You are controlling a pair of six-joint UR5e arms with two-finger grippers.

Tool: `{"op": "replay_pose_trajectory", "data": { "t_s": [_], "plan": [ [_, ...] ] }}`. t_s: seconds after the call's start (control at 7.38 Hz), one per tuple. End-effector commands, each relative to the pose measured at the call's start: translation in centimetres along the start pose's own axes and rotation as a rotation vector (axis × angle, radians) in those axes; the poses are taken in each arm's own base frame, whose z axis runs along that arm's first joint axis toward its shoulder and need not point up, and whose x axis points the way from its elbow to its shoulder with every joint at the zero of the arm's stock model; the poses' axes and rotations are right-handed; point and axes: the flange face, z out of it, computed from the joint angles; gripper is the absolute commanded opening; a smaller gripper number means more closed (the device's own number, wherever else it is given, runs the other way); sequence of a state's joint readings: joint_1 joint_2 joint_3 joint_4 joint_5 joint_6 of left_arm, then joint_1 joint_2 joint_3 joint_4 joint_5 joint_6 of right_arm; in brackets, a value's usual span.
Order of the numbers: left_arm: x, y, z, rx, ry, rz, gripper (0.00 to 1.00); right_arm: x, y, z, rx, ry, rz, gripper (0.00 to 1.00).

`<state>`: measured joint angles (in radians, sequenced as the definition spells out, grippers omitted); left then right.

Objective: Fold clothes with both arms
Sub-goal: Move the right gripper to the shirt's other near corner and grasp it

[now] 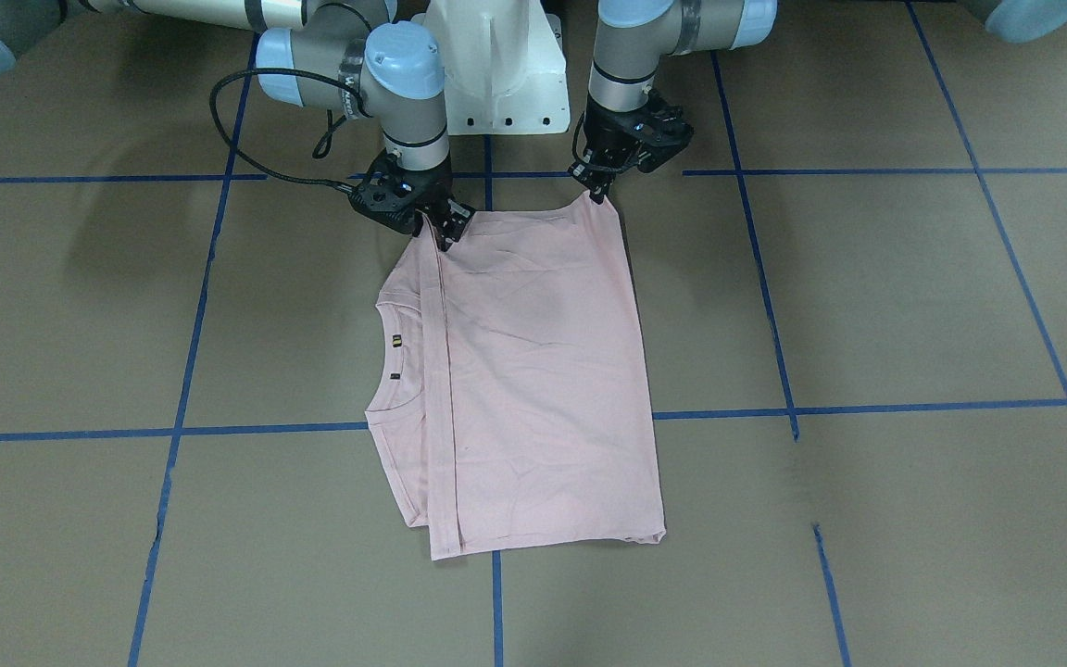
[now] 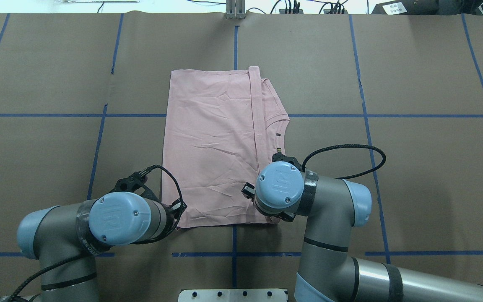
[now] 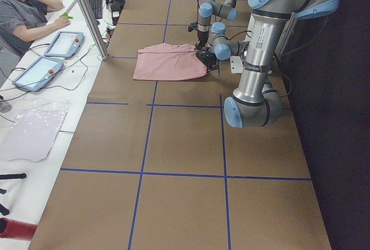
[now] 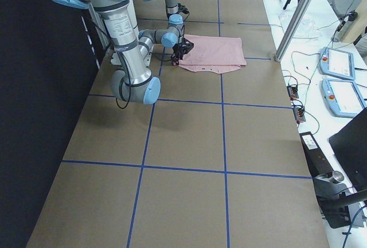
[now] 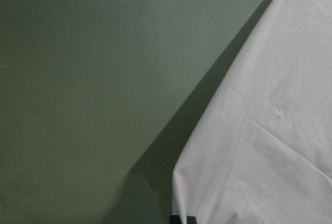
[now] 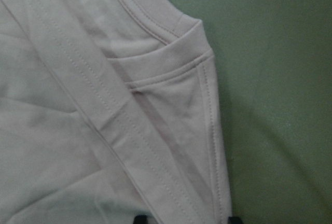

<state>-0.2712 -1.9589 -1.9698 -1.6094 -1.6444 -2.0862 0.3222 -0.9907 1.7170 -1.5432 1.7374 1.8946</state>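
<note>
My gripper will fold the pale pink T-shirt over, and the T-shirt will bunch up in the middle then, because the T-shirt's near edge sags loosely between its corners.
The pale pink T-shirt lies folded and flat on the brown table, with its neckline and a small dark tag at one side; no drawing or lettering shows. It also shows in the overhead view. My left gripper is shut on the shirt's near corner, which rises to a point; the left wrist view shows its tips together on the cloth. My right gripper stands over the other near corner by the folded hem, its tips wide apart with the cloth flat between them.
The white pedestal base stands just behind both grippers. Blue tape lines cross the table. A seated operator, tablets and a metal pole are beyond the table's far edge.
</note>
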Motion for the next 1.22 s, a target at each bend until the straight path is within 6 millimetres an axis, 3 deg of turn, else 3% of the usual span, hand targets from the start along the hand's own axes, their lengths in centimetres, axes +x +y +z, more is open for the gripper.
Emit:
{"op": "replay_pose_trajectory", "data": {
  "t_s": [0.0, 0.27, 0.54, 0.68, 0.81, 0.95, 1.08],
  "plan": [
    [0.0, 0.1, 0.0, -0.001, -0.001, 0.001, 0.00, -0.1, 0.1, -0.2, -0.002, -0.005, -0.001, 0.00],
    [0.0, 0.2, 0.0, -0.003, 0.001, 0.002, 0.00, -0.1, 0.2, -0.8, -0.006, -0.016, -0.005, 0.00],
    [0.0, 0.2, -0.3, -0.005, 0.005, 0.013, 0.00, 0.6, -0.1, -2.9, -0.010, -0.054, -0.009, 0.00],
    [0.0, 0.3, -1.9, -0.019, 0.031, 0.052, 0.00, 2.6, -0.7, -2.8, -0.006, -0.052, -0.008, 0.00],
    [-0.4, 0.7, -3.0, -0.032, 0.043, 0.058, 0.00, 3.7, -0.1, -4.2, -0.019, -0.073, -0.019, 0.00],
    [-1.1, 1.6, -4.2, -0.041, 0.028, 0.071, 0.00, 4.1, 0.8, -5.2, -0.037, -0.088, -0.032, 0.00],
    [-2.3, 4.2, -5.5, -0.073, 0.006, 0.105, 0.00, 4.4, 2.4, -5.9, -0.060, -0.100, -0.051, 0.00]
  ]
}}
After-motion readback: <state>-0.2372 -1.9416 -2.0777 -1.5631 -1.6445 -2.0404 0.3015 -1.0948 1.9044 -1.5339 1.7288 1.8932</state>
